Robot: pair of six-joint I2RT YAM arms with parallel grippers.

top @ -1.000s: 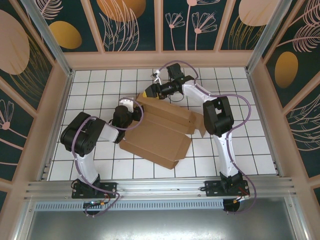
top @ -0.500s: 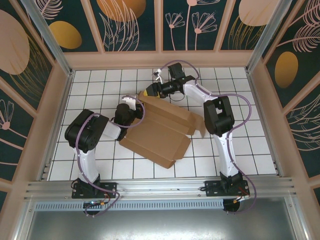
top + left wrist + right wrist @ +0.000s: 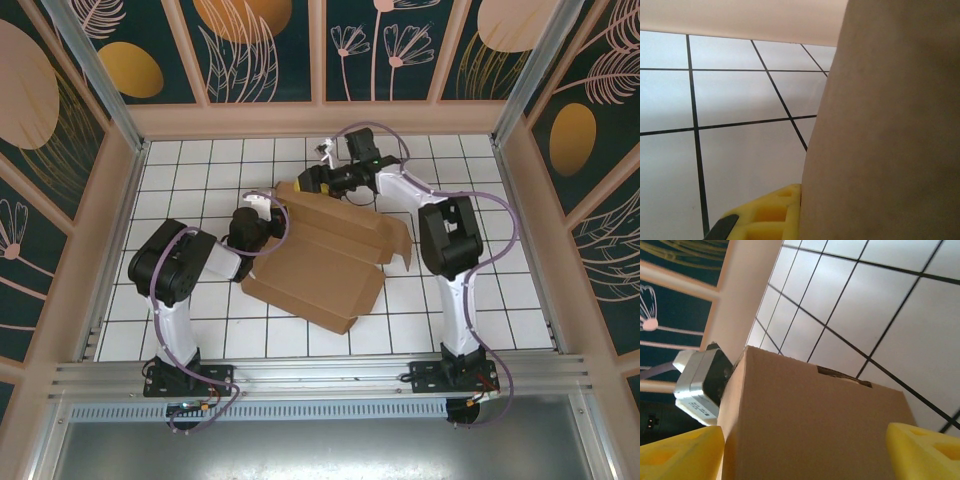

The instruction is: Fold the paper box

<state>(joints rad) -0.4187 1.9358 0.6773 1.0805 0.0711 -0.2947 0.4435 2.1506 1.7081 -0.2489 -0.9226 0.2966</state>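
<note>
The loose end flap (image 3: pixel 403 242) sticks out at the opposite end, while both my grippers crowd one end of the box (image 3: pixel 284 200). My right gripper should move back and take that flap.
The paper box (image 3: pixel 320 265) is brown corrugated cardboard, part-folded, lying slantwise on the white tiled floor with a raised long wall along its far side. My left gripper (image 3: pixel 262 213) is at the box's left end. In the left wrist view one yellow finger (image 3: pixel 765 217) presses flat against a cardboard wall (image 3: pixel 880 125), which hides the other finger. My right gripper (image 3: pixel 302 185) is at the box's far left corner. It stands open, its yellow fingers (image 3: pixel 680 450) wide apart on either side of the upright cardboard panel (image 3: pixel 815 425).
Peach-framed patterned walls (image 3: pixel 320 115) enclose the tiled floor (image 3: pixel 200 160) on three sides. An aluminium rail (image 3: pixel 320 375) runs along the near edge by the arm bases. A loose end flap (image 3: pixel 400 240) sticks out on the box's right. The left wrist's grey camera block (image 3: pixel 700 380) sits beside the panel.
The right arm has swung to the right and its gripper has moved slightly right along the far wall. The box has turned a little and its right flap has swung outward. The left gripper moved slightly sideways.
</note>
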